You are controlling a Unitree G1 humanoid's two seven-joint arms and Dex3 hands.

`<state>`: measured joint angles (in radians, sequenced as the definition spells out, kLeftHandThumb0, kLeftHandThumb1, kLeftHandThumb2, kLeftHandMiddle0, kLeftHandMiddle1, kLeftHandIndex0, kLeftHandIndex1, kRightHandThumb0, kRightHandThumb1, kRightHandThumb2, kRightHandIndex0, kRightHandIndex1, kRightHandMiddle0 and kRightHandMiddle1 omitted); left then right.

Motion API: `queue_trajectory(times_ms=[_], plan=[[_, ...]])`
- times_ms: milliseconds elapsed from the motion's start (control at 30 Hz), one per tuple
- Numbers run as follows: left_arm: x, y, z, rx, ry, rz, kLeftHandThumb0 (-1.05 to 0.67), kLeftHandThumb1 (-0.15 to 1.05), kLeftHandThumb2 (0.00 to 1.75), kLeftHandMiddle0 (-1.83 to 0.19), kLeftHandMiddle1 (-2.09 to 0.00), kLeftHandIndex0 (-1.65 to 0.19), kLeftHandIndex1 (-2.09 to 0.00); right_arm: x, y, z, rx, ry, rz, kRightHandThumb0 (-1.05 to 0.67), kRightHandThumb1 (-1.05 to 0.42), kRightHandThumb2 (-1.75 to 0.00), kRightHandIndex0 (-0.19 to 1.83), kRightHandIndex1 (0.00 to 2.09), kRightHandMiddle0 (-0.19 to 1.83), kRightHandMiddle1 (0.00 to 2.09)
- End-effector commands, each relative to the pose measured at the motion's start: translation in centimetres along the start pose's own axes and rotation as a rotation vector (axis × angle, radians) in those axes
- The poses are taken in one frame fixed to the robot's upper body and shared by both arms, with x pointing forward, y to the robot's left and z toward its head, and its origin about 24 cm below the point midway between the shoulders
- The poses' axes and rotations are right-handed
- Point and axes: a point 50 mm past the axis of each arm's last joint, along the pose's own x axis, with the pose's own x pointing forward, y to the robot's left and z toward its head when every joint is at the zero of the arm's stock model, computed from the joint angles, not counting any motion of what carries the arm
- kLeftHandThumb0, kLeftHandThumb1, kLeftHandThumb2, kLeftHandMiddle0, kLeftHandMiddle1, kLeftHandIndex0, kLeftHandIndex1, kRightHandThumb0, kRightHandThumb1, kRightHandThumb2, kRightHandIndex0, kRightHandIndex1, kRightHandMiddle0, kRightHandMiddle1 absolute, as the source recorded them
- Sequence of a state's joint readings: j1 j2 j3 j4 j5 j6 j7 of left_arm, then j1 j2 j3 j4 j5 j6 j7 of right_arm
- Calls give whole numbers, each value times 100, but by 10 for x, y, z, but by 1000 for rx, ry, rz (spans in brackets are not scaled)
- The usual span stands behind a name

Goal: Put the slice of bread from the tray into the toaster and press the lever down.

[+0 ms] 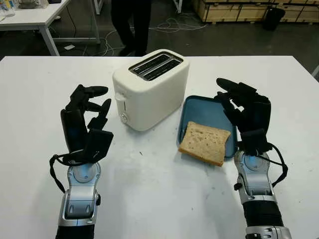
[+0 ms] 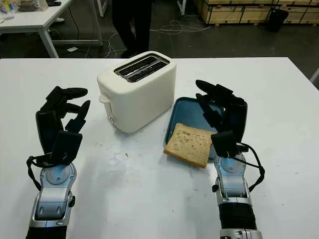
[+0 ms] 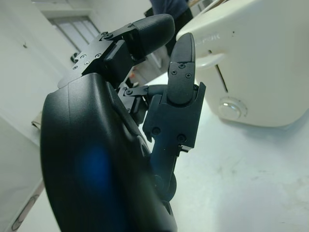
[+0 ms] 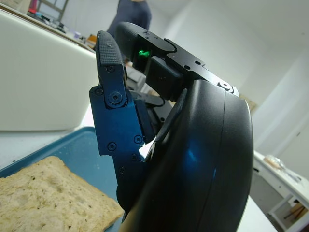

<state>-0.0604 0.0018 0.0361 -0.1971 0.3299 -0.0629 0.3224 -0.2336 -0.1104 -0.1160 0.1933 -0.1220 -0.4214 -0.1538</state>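
Note:
The toaster's lever [image 1: 120,97] is up, so I expect the slice of bread [image 1: 205,143] to keep standing partly out of the slot once I lower it in.
A cream two-slot toaster [image 1: 149,87] stands mid-table, its lever [image 1: 119,97] up on the side facing my left hand, a round dial [image 1: 123,117] below it. A slice of brown bread [image 1: 205,142] lies across the near edge of a blue tray [image 1: 199,110], just right of the toaster. My left hand [image 1: 87,122] is open, held upright to the left of the toaster and holding nothing. My right hand [image 1: 244,112] is open too, upright beside the tray's right edge, close to the bread [image 4: 48,193] but apart from it.
The white table [image 1: 149,194] stretches wide in front of the toaster. A person [image 1: 130,22] in dark trousers stands behind the far edge. Cables lie on the floor, another white table [image 1: 30,17] stands far left, and wooden crates [image 1: 239,10] far right.

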Motion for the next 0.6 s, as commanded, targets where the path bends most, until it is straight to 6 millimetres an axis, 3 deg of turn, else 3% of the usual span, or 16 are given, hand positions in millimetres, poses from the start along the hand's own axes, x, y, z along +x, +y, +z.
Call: queue_trajectory(times_ms=[0, 233, 333, 500, 567], plan=[[-1, -1, 0, 10, -9, 2, -43, 92, 15, -46, -160, -60, -100, 3, 1, 3, 5, -6, -16, -51, -92, -11, 64, 126, 109, 3], [-2, -3, 0, 9, -9, -1, -43, 92, 17, -45, -163, -58, -104, -2, 0, 0, -16, 12, 18, -51, -92, -12, 63, 128, 110, 4], [-2, -2, 0, 12, -12, -2, -43, 92, 17, -45, -164, -58, -106, -9, -1, 1, -112, 3, 71, -53, -92, -11, 61, 124, 107, 2], [-2, -3, 0, 5, -17, -4, -42, 92, 18, -45, -164, -57, -108, -37, -5, 14, -491, -139, 175, -53, -91, -2, 61, 86, 90, 0], [-2, -4, 0, 2, -18, -6, -43, 92, 18, -46, -165, -57, -109, -51, -6, 18, -645, -213, 247, -57, -89, -1, 63, 55, 80, 0]])
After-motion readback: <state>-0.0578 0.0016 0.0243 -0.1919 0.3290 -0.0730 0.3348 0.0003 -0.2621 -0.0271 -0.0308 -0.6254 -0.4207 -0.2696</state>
